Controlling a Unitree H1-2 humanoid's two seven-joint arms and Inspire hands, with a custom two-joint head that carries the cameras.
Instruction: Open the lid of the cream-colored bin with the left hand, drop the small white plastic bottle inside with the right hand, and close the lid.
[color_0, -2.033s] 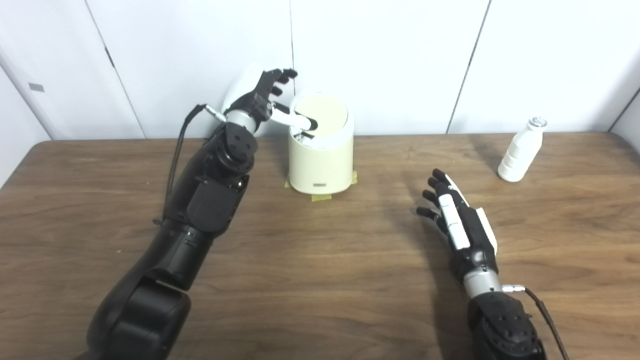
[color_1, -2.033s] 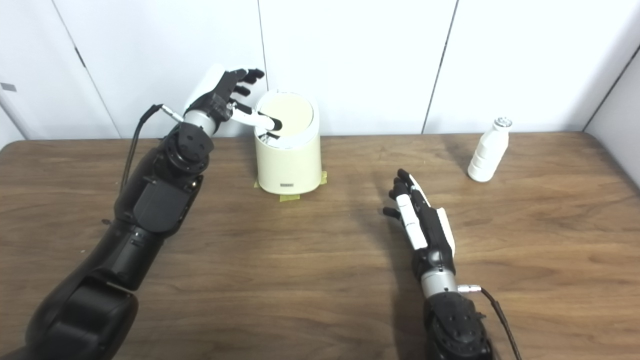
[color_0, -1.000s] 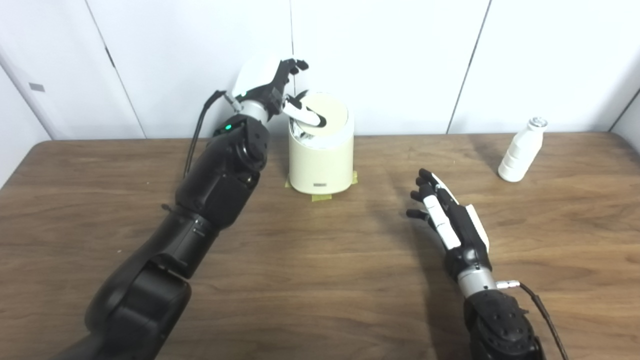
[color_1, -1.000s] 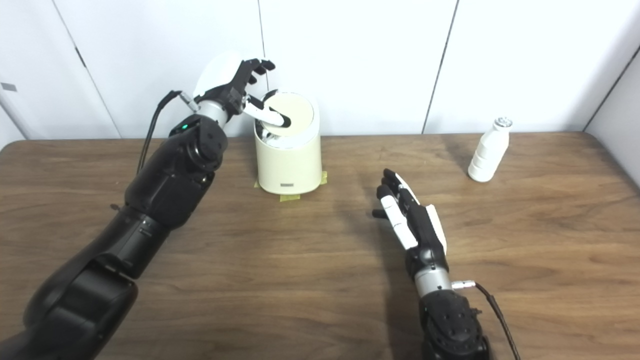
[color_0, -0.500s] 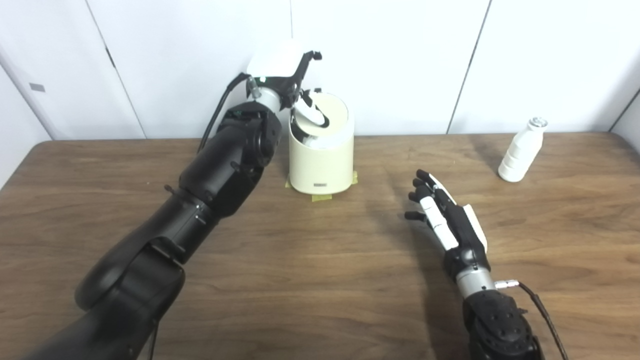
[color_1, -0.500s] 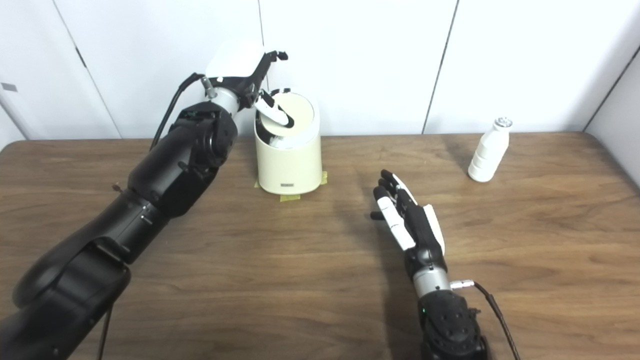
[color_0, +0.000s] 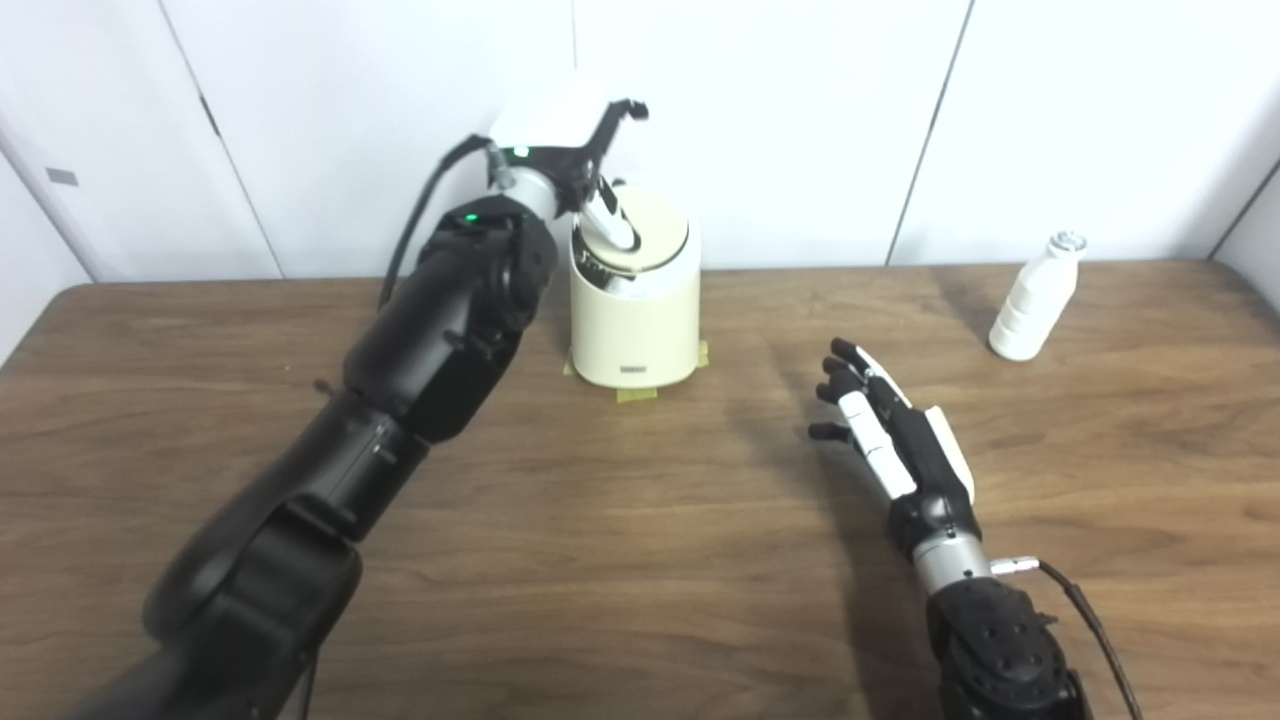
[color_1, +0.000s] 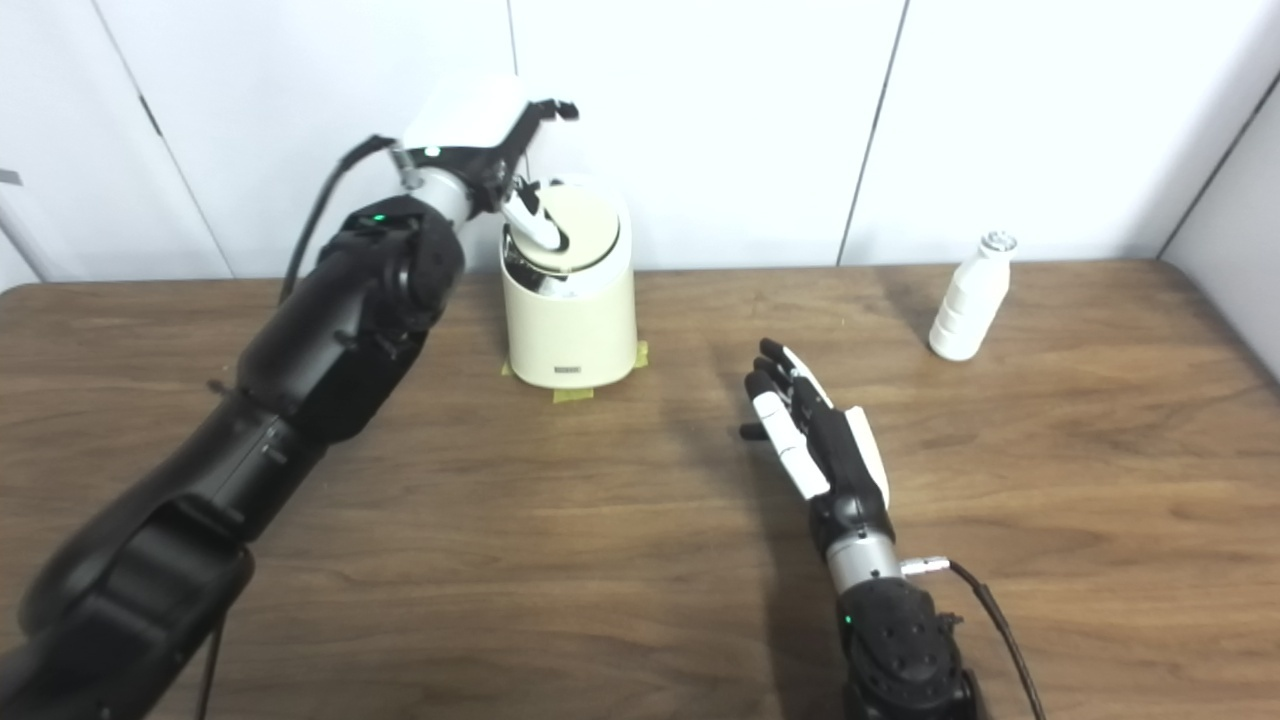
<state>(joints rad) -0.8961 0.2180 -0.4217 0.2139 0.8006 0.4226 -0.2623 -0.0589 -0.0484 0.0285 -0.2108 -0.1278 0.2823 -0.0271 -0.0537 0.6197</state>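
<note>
My gripper will drop the small white plastic bottle (color_0: 1036, 299) into the bin, and the bottle's top should stay near the bin's rim, because the bottle nearly matches the cream-colored bin's height (color_0: 636, 322).
The cream-colored bin (color_0: 635, 325) stands at the back of the table on yellow tape. Its round swing lid (color_0: 655, 230) is tilted, with a dark gap showing at its left edge. My left hand (color_0: 568, 140) hovers over the bin's left rim, fingers spread, and its thumb (color_0: 608, 220) presses down on the lid's left side. The small white plastic bottle (color_0: 1030, 300) stands upright at the far right, untouched. My right hand (color_0: 885, 430) is open just above the table, well left of the bottle and right of the bin.
The wooden table (color_0: 620, 560) runs to a white panelled wall (color_0: 800, 120) just behind the bin and bottle. My left forearm (color_0: 440, 320) lies along the bin's left side. A cable (color_0: 1085, 615) trails from the right wrist.
My left hand has risen and turned over the bin, its thumb pressing down on the lid. The right hand drifted slightly left. The camera shifted a little.
</note>
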